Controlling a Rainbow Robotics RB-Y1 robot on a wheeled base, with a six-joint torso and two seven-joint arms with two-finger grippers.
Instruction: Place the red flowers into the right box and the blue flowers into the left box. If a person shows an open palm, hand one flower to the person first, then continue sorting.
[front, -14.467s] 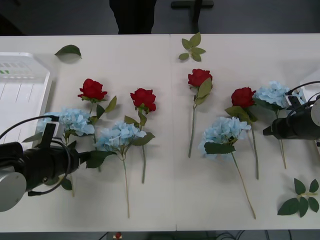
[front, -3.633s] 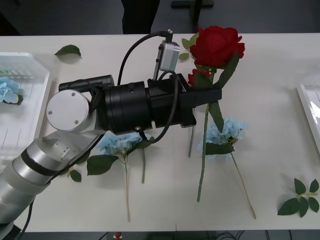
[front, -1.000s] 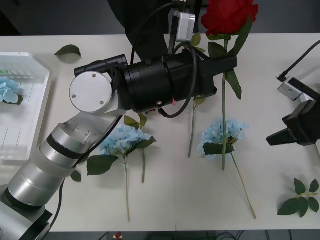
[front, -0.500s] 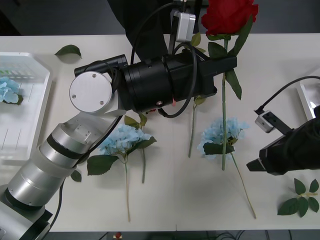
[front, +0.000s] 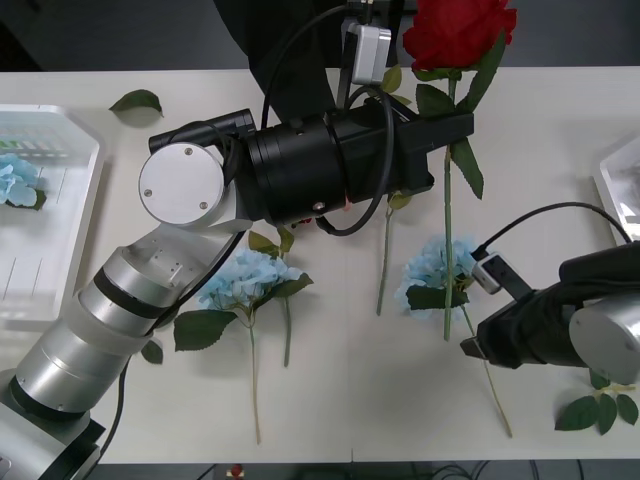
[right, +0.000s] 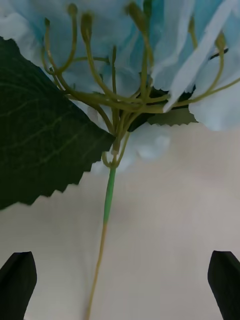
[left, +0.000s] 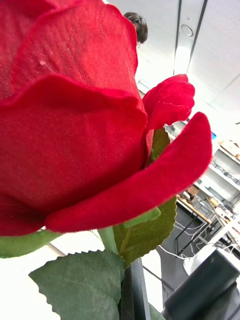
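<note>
I expect the bloom (front: 458, 35) to stay in line when my right gripper carries the red flower low on its stem, because the long green stem (front: 448, 260) is straight.
My left gripper (front: 452, 125) is shut on the stem of a red flower (front: 456, 30) and holds it upright, high over the far edge of the table; its bloom (left: 75, 135) looms close in the left wrist view. A blue flower (front: 440, 268) lies on the table right of centre. My right gripper (front: 470, 350) is low beside that flower's stem, open, and the stem (right: 107, 200) runs between the fingertips (right: 17, 280). The left box (front: 60, 215) holds one blue flower (front: 15, 182). A corner of the right box (front: 620, 180) shows at the right edge.
Another blue flower (front: 245, 275) lies left of centre, partly under my left arm, with two more green stems (front: 385, 262) on the table beside it. Loose leaf sprigs lie at the back left (front: 137, 100) and front right (front: 603, 400).
My right arm has swung in from the right edge, down and left, to the blue flower's stem. The left arm holds the red flower still.
</note>
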